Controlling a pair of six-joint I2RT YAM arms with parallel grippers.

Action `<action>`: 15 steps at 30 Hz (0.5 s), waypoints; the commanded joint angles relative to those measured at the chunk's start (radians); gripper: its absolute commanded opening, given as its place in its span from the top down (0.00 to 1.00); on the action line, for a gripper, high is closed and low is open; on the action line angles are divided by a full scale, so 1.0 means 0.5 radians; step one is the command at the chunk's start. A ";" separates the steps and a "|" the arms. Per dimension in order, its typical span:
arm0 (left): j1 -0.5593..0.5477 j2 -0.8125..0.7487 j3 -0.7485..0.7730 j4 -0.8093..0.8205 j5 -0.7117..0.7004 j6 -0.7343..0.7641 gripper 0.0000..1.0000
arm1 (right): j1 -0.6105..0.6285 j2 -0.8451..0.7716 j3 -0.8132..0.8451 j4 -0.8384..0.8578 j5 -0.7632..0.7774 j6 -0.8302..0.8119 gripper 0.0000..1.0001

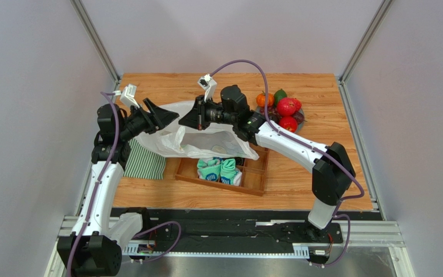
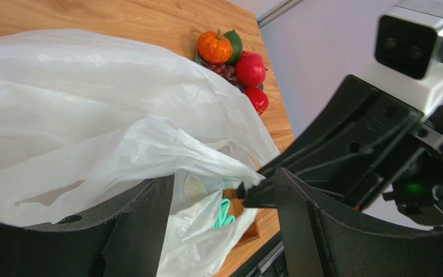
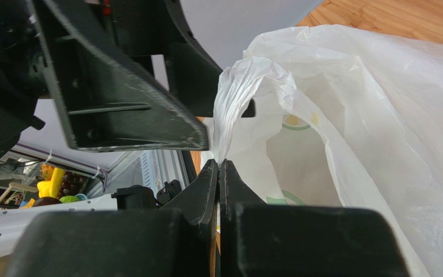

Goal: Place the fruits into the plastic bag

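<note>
Next, my left gripper closes on the bunched plastic (image 2: 221, 166) before my right gripper, which is nearer the fruits and holds the bag's rim (image 3: 223, 149), goes to get fruit.
The white plastic bag (image 1: 198, 138) lies at the table's middle, its mouth lifted to the left. My right gripper (image 1: 184, 122) is shut on the bag's rim (image 3: 229, 115), pinched at the fingertips (image 3: 219, 166). My left gripper (image 1: 169, 118) is open, its jaws wide around bunched bag plastic (image 2: 222, 176) without closing on it, right beside the right gripper's tip (image 2: 252, 196). The fruits sit in a pile at the back right: an orange pumpkin (image 1: 264, 99), a green one (image 1: 280, 94), two red apples (image 1: 287, 107), and grapes (image 2: 224, 70).
A wooden tray (image 1: 255, 179) with rolled teal socks (image 1: 218, 168) lies partly under the bag at the front. A green-and-white striped cloth (image 1: 146, 161) lies at the left, beside the left arm. Grey walls close in both sides.
</note>
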 commanded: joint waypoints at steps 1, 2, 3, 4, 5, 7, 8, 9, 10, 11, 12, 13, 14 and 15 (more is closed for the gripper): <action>0.005 0.059 0.069 -0.010 -0.030 -0.063 0.27 | 0.037 -0.124 0.024 -0.030 0.063 -0.139 1.00; 0.005 0.071 0.063 -0.010 -0.027 -0.072 0.27 | 0.047 -0.118 0.033 -0.046 0.069 -0.152 1.00; 0.002 0.077 0.054 0.011 -0.024 -0.078 0.27 | 0.056 -0.115 0.043 -0.061 0.084 -0.179 1.00; -0.001 0.080 0.047 0.023 -0.018 -0.087 0.27 | 0.062 -0.106 0.052 -0.101 0.093 -0.195 1.00; -0.005 0.095 0.041 0.038 0.001 -0.102 0.27 | 0.077 -0.097 0.073 -0.116 0.100 -0.210 1.00; -0.008 0.114 0.029 0.069 0.031 -0.118 0.27 | 0.093 -0.079 0.098 -0.171 0.121 -0.250 1.00; -0.020 0.129 0.023 0.088 0.044 -0.127 0.27 | 0.108 -0.066 0.125 -0.193 0.127 -0.262 1.00; -0.023 0.139 0.014 0.094 0.053 -0.133 0.28 | 0.114 -0.060 0.138 -0.196 0.145 -0.277 1.00; -0.026 0.145 0.004 0.103 0.080 -0.136 0.29 | 0.123 -0.057 0.144 -0.260 0.158 -0.296 1.00; -0.029 0.154 -0.014 0.133 0.099 -0.154 0.31 | 0.126 -0.054 0.153 -0.270 0.167 -0.305 1.00; -0.032 0.160 -0.017 0.140 0.120 -0.155 0.40 | 0.126 -0.057 0.153 -0.279 0.185 -0.314 1.00; -0.035 0.169 -0.023 0.134 0.148 -0.148 0.44 | 0.126 -0.063 0.153 -0.282 0.195 -0.321 1.00; -0.035 0.175 -0.035 0.125 0.166 -0.139 0.49 | 0.126 -0.069 0.150 -0.288 0.210 -0.327 1.00; -0.035 0.185 -0.039 0.121 0.206 -0.136 0.51 | 0.123 -0.075 0.153 -0.301 0.219 -0.333 1.00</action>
